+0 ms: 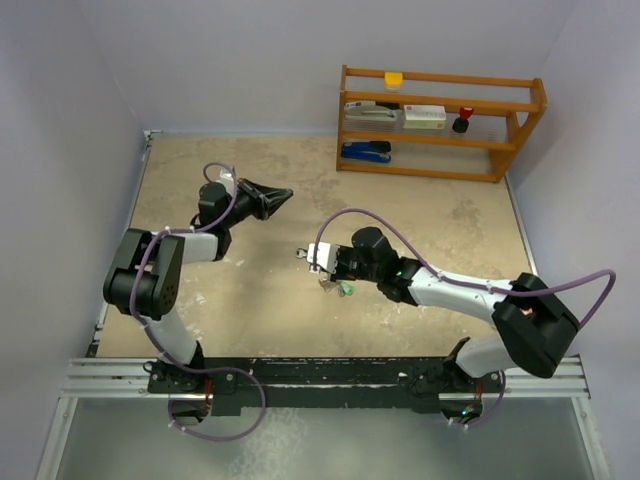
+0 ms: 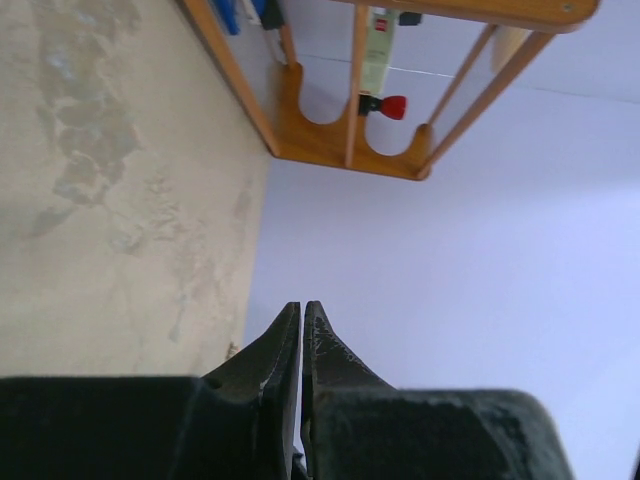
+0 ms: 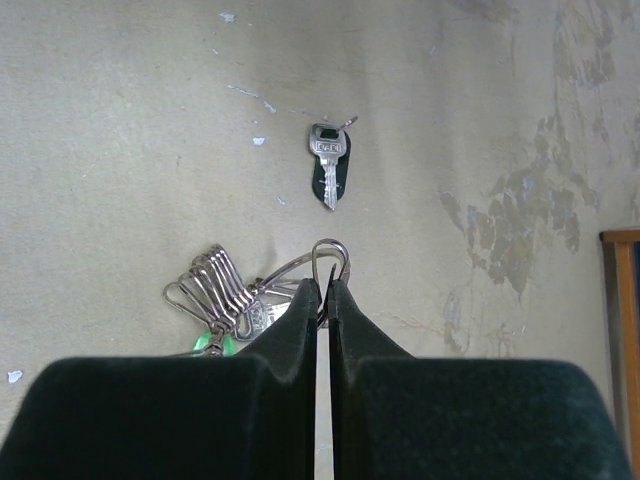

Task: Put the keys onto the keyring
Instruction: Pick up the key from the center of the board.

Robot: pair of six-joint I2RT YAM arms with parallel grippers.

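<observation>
The loose silver key (image 3: 330, 170) is lying clear of the clip hook, so my left gripper should open and keep going toward the key's head (image 3: 327, 142) until its fingers are on both sides of it.
My right gripper (image 3: 324, 282) (image 1: 318, 264) is low over the table, shut on a small silver clip hook (image 3: 331, 252) whose loop pokes out above the fingertips. The thin wire keyring (image 3: 283, 269) curves away to the left behind the fingers. A bunch of several silver clips (image 3: 206, 283) hangs on it, along with a key that has a green head (image 3: 212, 345) (image 1: 345, 290). One loose silver key (image 3: 328, 163) (image 1: 303, 254) lies flat on the table just ahead of that gripper. My left gripper (image 2: 302, 306) (image 1: 281, 196) is shut on nothing, raised at the far left and pointing right.
A wooden shelf rack (image 1: 440, 120) (image 2: 345, 150) stands at the back right. It holds a blue stapler (image 1: 366, 151), a yellow item (image 1: 394, 79) and a red-and-black item (image 1: 463, 121). Pale walls close in the table on the left, back and right.
</observation>
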